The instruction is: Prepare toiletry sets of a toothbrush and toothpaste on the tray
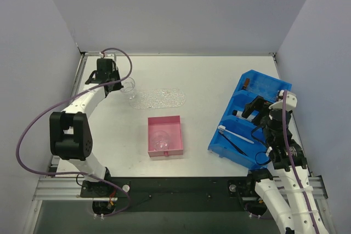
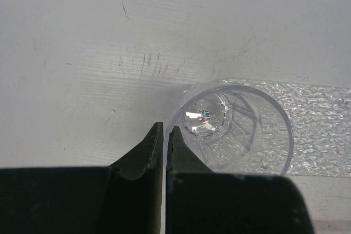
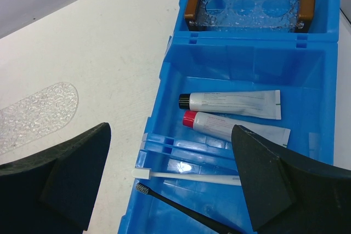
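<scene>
My left gripper should keep lowering the clear cup (image 1: 129,87), which hangs upright by its rim over the tray's empty end (image 1: 139,101), until the cup's base sits there, and then let go.
The clear oval bumpy tray (image 1: 162,98) lies flat on the table; its end shows in the left wrist view (image 2: 323,130) and the right wrist view (image 3: 38,113). My left gripper (image 1: 117,82) (image 2: 165,131) is shut on the rim of a clear cup (image 1: 129,88) (image 2: 236,130) held in the air over the tray's left end. My right gripper (image 1: 255,108) (image 3: 175,182) is open wide above the blue bin (image 1: 258,89) (image 3: 230,69). In the bin lie two silver-grey toothpaste tubes, one black-capped (image 3: 230,103) and one red-capped (image 3: 236,127), a white toothbrush (image 3: 186,176) (image 1: 236,134) and a black toothbrush (image 3: 181,209).
A clear bumpy rack with three holes and two brown end blocks (image 3: 247,6) stands in the bin's far compartment. A square pink box (image 1: 164,123) with a second clear cup (image 1: 160,140) inside sits mid-table, in front of the tray. Walls close in the table.
</scene>
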You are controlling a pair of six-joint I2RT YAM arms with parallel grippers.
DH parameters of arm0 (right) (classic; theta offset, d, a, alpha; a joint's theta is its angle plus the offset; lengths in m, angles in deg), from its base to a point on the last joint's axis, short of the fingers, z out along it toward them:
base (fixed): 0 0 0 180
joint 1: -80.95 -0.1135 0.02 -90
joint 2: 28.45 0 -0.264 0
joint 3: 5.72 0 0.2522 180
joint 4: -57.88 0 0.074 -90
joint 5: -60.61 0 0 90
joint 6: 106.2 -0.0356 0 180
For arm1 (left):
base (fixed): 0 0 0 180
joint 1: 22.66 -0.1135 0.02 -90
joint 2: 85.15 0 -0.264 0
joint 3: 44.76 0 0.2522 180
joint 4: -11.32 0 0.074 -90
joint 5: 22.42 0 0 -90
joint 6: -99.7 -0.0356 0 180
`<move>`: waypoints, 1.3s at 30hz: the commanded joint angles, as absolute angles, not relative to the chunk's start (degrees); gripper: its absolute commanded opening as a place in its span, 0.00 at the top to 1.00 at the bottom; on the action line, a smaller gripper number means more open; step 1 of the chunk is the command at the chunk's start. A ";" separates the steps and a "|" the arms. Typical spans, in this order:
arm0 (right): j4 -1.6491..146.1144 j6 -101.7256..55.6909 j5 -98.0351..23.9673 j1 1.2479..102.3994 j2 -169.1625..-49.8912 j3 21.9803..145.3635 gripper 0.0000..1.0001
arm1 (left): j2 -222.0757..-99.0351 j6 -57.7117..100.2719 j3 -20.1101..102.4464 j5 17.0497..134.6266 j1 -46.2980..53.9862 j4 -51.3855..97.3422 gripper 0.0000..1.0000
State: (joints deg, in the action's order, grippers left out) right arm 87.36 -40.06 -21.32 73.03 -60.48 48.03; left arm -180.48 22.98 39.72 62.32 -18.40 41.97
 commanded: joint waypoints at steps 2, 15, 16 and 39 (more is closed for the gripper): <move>87.19 -40.28 -21.31 72.78 -61.76 49.35 0.14 | -181.48 23.68 40.80 61.78 -17.47 39.14 1.00; 87.02 -40.46 -21.22 72.78 -61.58 48.82 0.14 | -185.43 23.06 43.71 60.81 -17.21 43.27 1.00; 87.02 -40.55 -21.22 72.78 -61.49 48.73 0.14 | -185.43 22.97 43.79 60.90 -17.21 43.36 1.00; 87.46 -40.46 -21.22 72.78 -61.58 48.20 0.14 | -187.81 23.41 45.11 63.36 -17.56 44.86 1.00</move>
